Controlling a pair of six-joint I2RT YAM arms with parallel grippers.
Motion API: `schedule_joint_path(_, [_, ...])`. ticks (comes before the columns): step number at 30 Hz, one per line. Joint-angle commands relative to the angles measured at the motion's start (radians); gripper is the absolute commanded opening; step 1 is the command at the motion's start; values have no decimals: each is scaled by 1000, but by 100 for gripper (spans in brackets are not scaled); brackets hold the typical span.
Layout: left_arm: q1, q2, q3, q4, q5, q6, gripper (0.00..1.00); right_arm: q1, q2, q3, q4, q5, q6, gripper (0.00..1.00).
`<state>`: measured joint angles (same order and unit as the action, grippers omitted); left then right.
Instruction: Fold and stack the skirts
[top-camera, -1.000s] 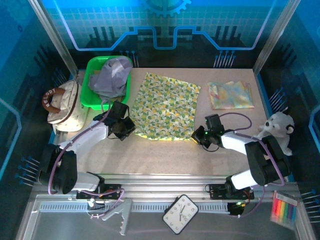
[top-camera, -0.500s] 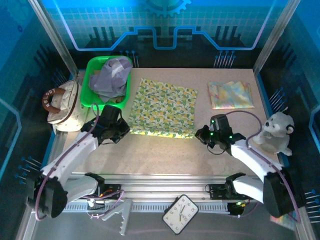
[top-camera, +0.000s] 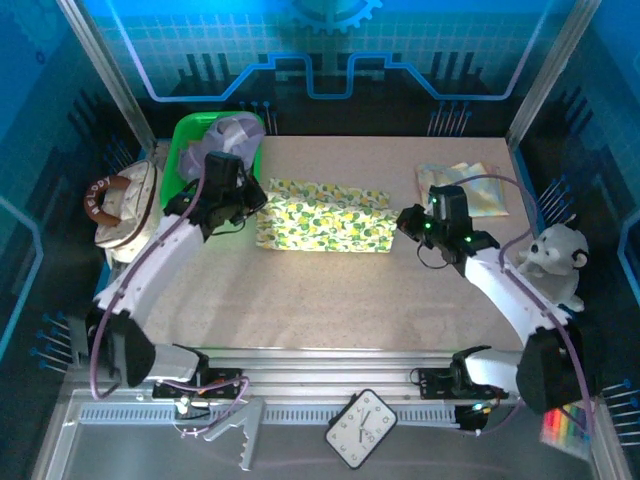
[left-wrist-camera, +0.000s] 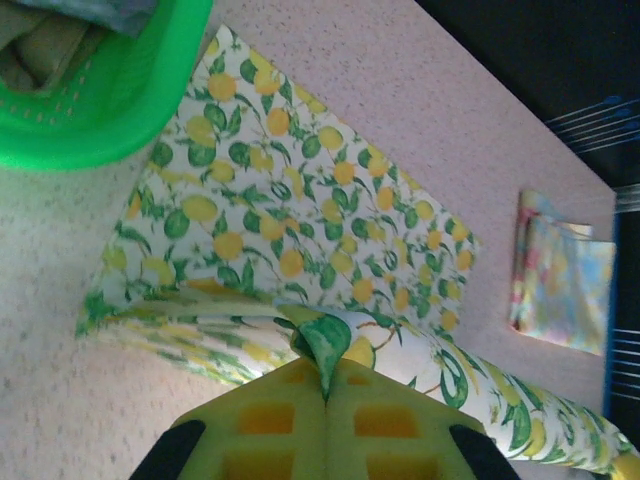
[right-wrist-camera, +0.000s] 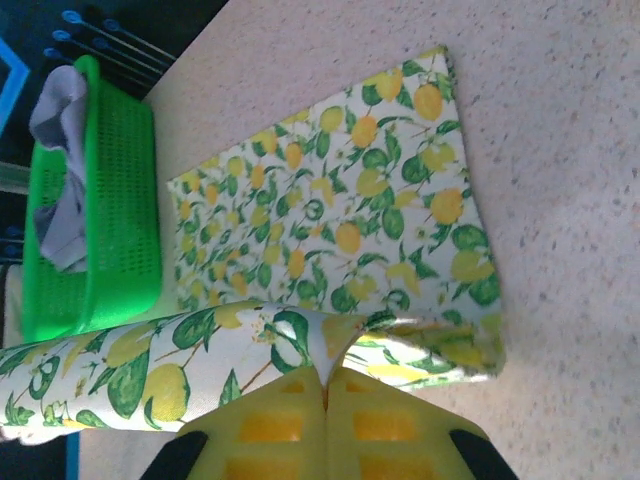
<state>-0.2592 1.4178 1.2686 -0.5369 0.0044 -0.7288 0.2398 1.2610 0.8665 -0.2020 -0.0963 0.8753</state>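
Observation:
I should keep moving the print skirt's lifted edge (top-camera: 328, 204), which is stretched straight and facing its flat far edge (top-camera: 330, 187), with my left gripper to that far edge and let go there.
The yellow-green leafy-print skirt (top-camera: 323, 217) lies mid-table, doubled over into a narrow band. My left gripper (top-camera: 257, 204) is shut on its left corner and my right gripper (top-camera: 404, 217) on its right corner. In the left wrist view the left gripper (left-wrist-camera: 325, 375) pinches a fold of the print skirt (left-wrist-camera: 290, 220). The right wrist view has the right gripper (right-wrist-camera: 327, 385) pinching the print skirt (right-wrist-camera: 340, 220) as well, its lifted edge stretched between the two. The lavender-grey skirt (top-camera: 232, 135) sits crumpled in the green basket (top-camera: 188, 160), with a tan cloth (left-wrist-camera: 35, 55) beneath it.
A folded pastel cloth (top-camera: 460, 188) lies at the back right. The cream handbag (top-camera: 125, 205) stands off the table's left edge and the white plush toy (top-camera: 555, 265) at the right edge. A clock (top-camera: 362, 428) rests below the arm bases.
Both grippers have carried the skirt's near edge away from the arm bases and over its far part, folding it from a broad sheet into a narrow band.

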Motion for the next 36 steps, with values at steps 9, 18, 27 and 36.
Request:
schedule_joint_path(9, [59, 271, 240, -30, -53, 122, 0, -50, 351, 286, 23, -68, -135, 0])
schedule_joint_path(18, [92, 421, 363, -61, -14, 154, 0, -81, 532, 437, -34, -90, -124, 0])
schedule_joint_path(27, [100, 641, 560, -126, -69, 206, 0, -120, 744, 596, -100, -122, -101, 0])
schedule_joint_path(36, [100, 816, 681, -156, -62, 214, 0, -126, 855, 660, -119, -132, -73, 0])
